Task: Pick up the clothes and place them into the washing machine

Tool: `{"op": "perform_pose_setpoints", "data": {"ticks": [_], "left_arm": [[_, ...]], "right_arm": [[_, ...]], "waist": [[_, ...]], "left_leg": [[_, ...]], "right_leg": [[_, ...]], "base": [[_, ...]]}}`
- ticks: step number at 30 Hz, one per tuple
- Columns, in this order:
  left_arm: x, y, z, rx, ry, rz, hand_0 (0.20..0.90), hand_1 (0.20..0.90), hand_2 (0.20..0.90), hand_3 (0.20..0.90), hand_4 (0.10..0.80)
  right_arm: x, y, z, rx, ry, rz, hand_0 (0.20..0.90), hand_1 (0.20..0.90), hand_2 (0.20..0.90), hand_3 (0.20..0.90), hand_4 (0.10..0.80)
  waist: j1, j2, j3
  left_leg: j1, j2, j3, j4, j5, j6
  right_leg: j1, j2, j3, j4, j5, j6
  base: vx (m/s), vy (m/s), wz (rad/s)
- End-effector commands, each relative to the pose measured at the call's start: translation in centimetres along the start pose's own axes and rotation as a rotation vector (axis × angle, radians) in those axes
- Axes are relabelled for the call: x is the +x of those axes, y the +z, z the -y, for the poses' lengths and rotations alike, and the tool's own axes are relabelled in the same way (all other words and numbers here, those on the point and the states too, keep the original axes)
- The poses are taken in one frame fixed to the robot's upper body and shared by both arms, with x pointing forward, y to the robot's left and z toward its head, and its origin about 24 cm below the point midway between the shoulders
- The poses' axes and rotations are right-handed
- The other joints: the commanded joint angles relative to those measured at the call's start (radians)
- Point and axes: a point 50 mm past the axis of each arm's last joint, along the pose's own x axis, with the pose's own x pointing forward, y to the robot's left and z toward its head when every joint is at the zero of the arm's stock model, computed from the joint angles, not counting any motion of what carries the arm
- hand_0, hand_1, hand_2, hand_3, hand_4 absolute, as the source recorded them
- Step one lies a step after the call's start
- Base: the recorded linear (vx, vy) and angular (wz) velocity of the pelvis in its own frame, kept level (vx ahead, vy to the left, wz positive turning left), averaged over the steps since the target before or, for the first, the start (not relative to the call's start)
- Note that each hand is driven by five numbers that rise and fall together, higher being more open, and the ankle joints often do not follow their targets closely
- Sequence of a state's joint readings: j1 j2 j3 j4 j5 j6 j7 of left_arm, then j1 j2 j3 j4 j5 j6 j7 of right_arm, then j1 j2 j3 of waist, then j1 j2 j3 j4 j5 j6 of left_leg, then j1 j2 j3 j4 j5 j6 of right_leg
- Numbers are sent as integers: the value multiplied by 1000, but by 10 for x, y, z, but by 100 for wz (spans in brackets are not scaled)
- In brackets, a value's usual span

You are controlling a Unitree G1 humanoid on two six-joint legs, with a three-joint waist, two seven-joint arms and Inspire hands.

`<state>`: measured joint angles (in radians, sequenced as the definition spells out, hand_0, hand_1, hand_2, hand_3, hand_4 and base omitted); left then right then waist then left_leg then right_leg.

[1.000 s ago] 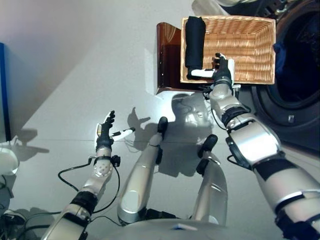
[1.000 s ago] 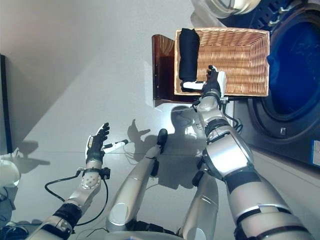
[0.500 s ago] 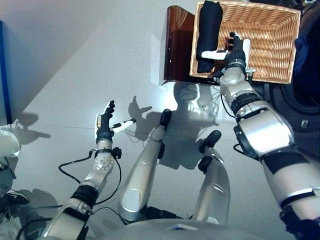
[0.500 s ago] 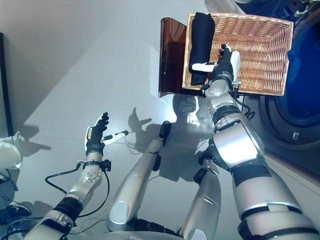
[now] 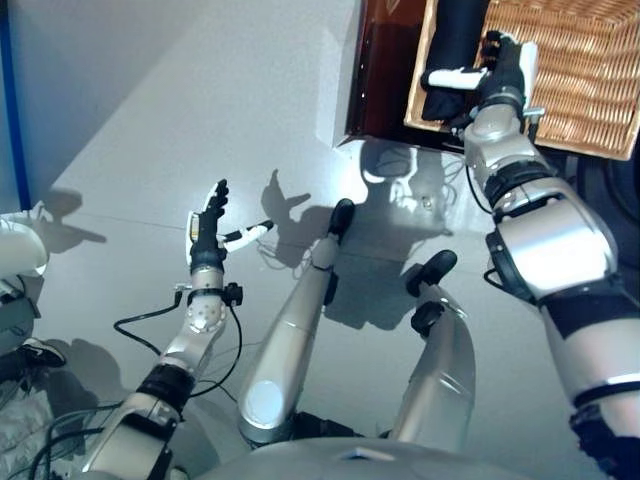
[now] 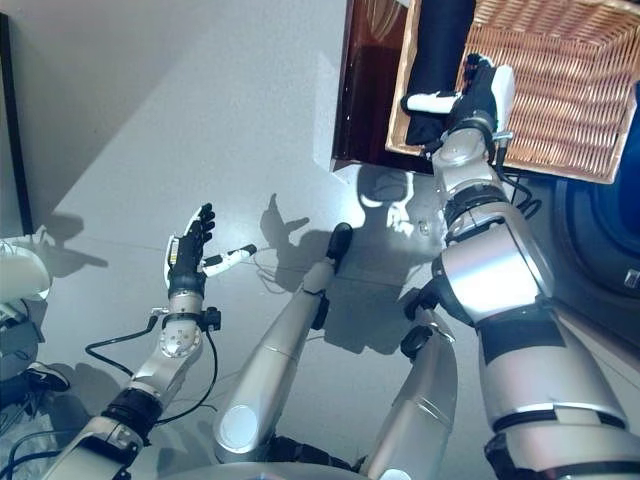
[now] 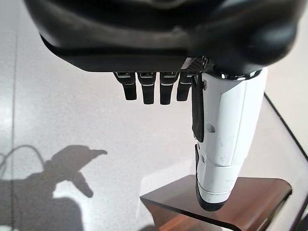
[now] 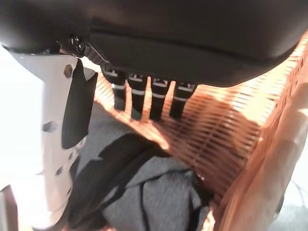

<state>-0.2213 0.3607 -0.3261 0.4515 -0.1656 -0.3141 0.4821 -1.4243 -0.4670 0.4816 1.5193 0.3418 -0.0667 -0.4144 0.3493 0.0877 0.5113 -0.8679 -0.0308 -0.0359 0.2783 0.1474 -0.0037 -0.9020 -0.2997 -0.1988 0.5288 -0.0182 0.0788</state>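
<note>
I expect the black garment (image 5: 455,52) to bunch up and leave the open wicker basket empty when I lift the garment, because it lies in loose folds (image 8: 153,190) inside the basket.
A shallow wicker basket (image 5: 580,80) rests on a dark brown box (image 5: 385,70) at the upper right. A black garment (image 5: 455,45) lies along the basket's left side. My right hand (image 5: 502,68) is open over the basket's near rim, right beside the garment, with its white-covered thumb lying across the cloth. In the right wrist view the straight fingers (image 8: 144,98) hang above the dark cloth (image 8: 149,197) and the wicker wall (image 8: 226,144). My left hand (image 5: 207,235) is open and empty, held over the floor at the left.
The washing machine's dark round opening (image 6: 605,220) is at the right edge, beside the basket. A blue panel (image 5: 12,80) stands at the far left, with a white object (image 5: 20,250) below it. Grey floor lies between them.
The camera has swung, so the basket now sits higher and farther right. My right hand has reached a little deeper over the rim toward the garment. My left hand holds its pose.
</note>
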Motion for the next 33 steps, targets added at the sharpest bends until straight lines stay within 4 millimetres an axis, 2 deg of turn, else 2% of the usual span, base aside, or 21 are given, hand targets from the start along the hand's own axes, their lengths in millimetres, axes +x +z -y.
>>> {"op": "perform_pose_setpoints", "data": {"ticks": [1,13,22,33], "left_arm": [[2,24,-27,-21,101,151,900,900,900,900,800],[-4,11,-30,13,99,102,900,900,900,900,800],[-7,1,-31,40,86,62,900,900,900,900,800],[-17,-20,-30,86,41,-28,900,900,900,900,800]], "right_arm": [[7,51,22,18,-54,181,200,200,200,200,300],[6,52,18,31,-55,174,200,200,200,200,300],[8,42,25,80,-86,136,200,200,200,200,300],[7,2,26,210,-107,25,200,200,200,200,300]], "waist": [[23,52,9],[14,52,8],[6,56,8],[-28,35,-26]], "left_leg": [[-115,-5,44,140,-140,-43],[-88,-4,56,135,-142,-37],[-52,-3,66,120,-137,-39],[65,8,90,78,-135,-33]], "right_leg": [[39,-20,31,-28,-50,4],[48,-18,44,-26,-49,3],[78,-17,49,-35,-45,8],[197,-3,58,-114,-12,16]], "base": [[0,0,0],[0,0,0],[-5,-4,-2],[7,-14,-11]]}}
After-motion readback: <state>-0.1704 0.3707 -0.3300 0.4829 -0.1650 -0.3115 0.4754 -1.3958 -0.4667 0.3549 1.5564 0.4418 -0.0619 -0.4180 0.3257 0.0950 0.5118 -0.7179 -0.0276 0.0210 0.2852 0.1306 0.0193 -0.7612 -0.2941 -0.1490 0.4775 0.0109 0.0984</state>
